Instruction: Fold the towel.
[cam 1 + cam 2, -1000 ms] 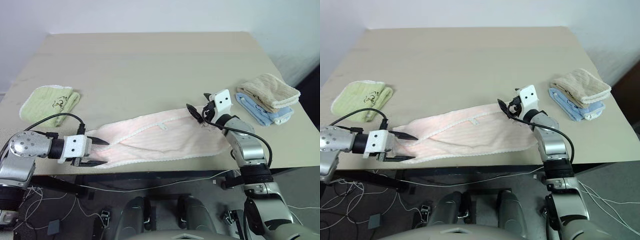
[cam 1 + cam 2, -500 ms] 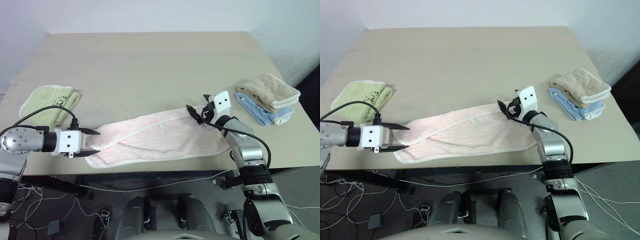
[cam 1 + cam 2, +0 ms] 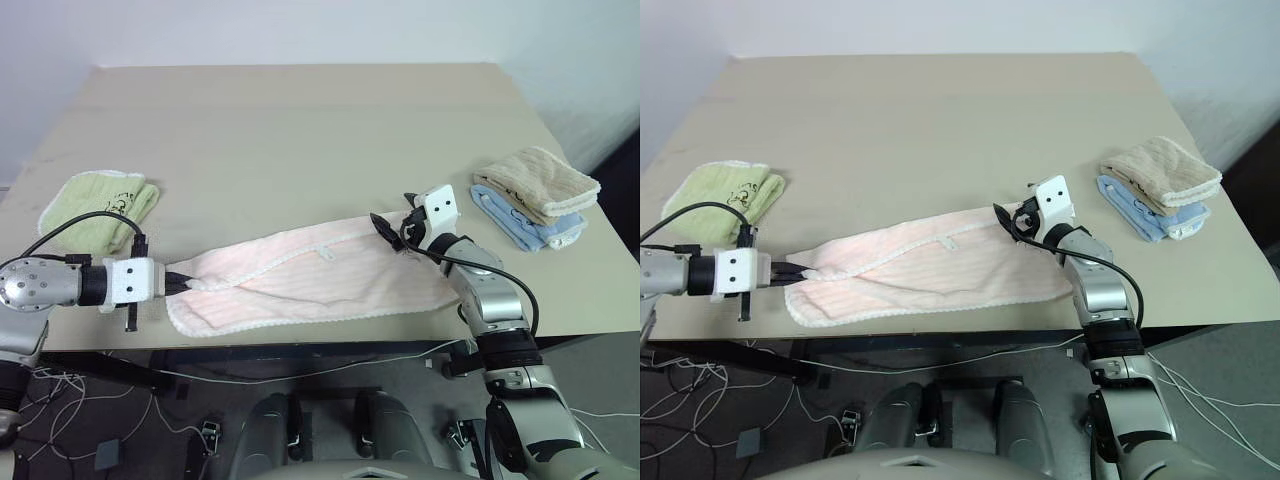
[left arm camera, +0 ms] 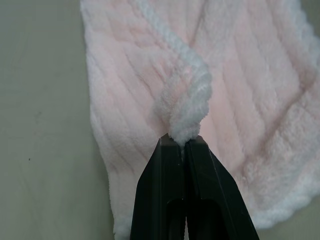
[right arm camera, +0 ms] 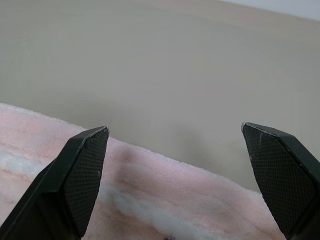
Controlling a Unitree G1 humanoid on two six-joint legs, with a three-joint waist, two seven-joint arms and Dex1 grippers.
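Note:
The pink towel's whitish edge [image 3: 278,264] runs across the middle of the towel [image 3: 345,287], so I expect the towel to drop open and hang below that edge when I raise both of its top corners.
The pale pink towel [image 3: 310,275] lies as a long strip across the front of the table, its left end folded over itself. My left gripper [image 3: 181,283] is shut on the towel's whitish edge at that left end; the left wrist view shows the bunched edge [image 4: 185,107] pinched between the black fingers [image 4: 165,170]. My right gripper [image 3: 393,226] hovers open just over the towel's far right corner, fingers [image 5: 82,165] wide apart above the pink cloth [image 5: 150,200], holding nothing.
A light green folded towel [image 3: 100,205] lies at the left edge. Tan [image 3: 538,180] and light blue [image 3: 525,222] folded towels are stacked at the right edge. The beige table [image 3: 300,130] stretches bare behind the pink towel; its front edge runs just below it.
My left gripper has moved slightly leftward and closed onto the towel's left edge, that end staying about where it was. The right gripper has stayed open in place.

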